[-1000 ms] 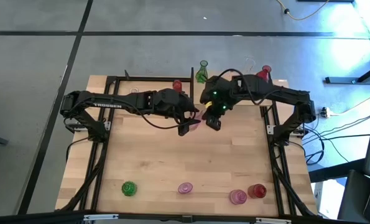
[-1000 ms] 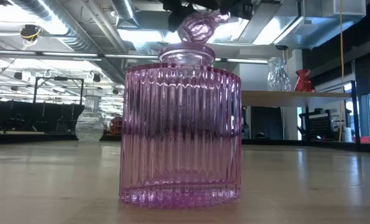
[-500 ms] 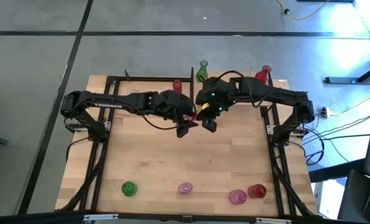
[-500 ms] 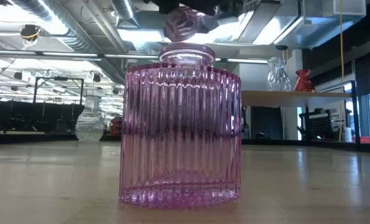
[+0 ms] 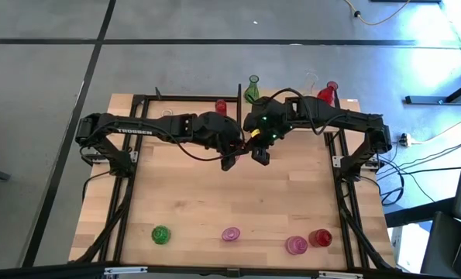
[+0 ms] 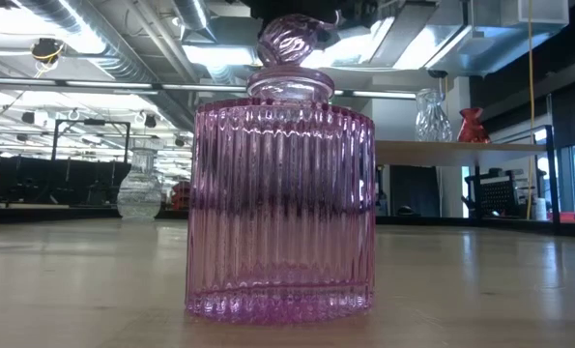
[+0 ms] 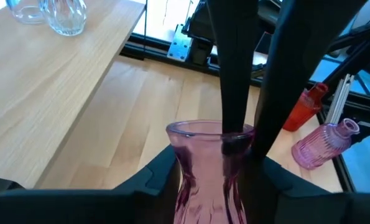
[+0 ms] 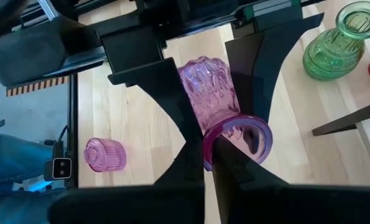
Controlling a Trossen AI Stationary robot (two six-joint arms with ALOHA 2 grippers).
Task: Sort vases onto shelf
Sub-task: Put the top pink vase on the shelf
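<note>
Next, I open my right gripper and back it off before my left gripper puts the vase on the shelf (image 7: 54, 93), because my right gripper's finger is inside the pink vase's opening (image 7: 200, 129).
A pink twisted-rib vase (image 8: 206, 87) is in mid-air over the middle of the table, between both grippers. My left gripper (image 5: 230, 159) comes from the table's left and is shut on it. My right gripper (image 5: 259, 153) comes from the right and is shut on its rim. In the low view the held vase (image 6: 287, 39) shows above a big pink ribbed vase (image 6: 279, 203), which stands on its base on the table. The shelf (image 7: 48, 74) along the far edge carries clear vases (image 7: 63, 15), a green vase (image 5: 251, 89) and red ones (image 5: 329, 91). My left gripper pinches the pink vase's body just below the flared rim (image 7: 200, 180) between its two fingers (image 8: 157, 81), one on each side. It comes level from the table's left, and the vase is lifted clear. My right gripper holds the vase's rim (image 8: 208, 149). One finger (image 7: 231, 74) is inside the mouth and the other (image 7: 275, 74) is outside the wall. It comes from the table's right.
Along the near edge of the table stand a green vase (image 5: 161, 234), a pink one (image 5: 230, 233), a pink ribbed one (image 5: 295, 245) and a red one (image 5: 320, 237). The black frame rails (image 5: 125, 194) run along both sides. Bare wood lies between the arms and the near vases.
My right gripper has moved a little toward the table's left, closer to my left gripper. In the low view the held pink vase has shifted left and turned from slanted to more upright. It has stayed lifted clear.
</note>
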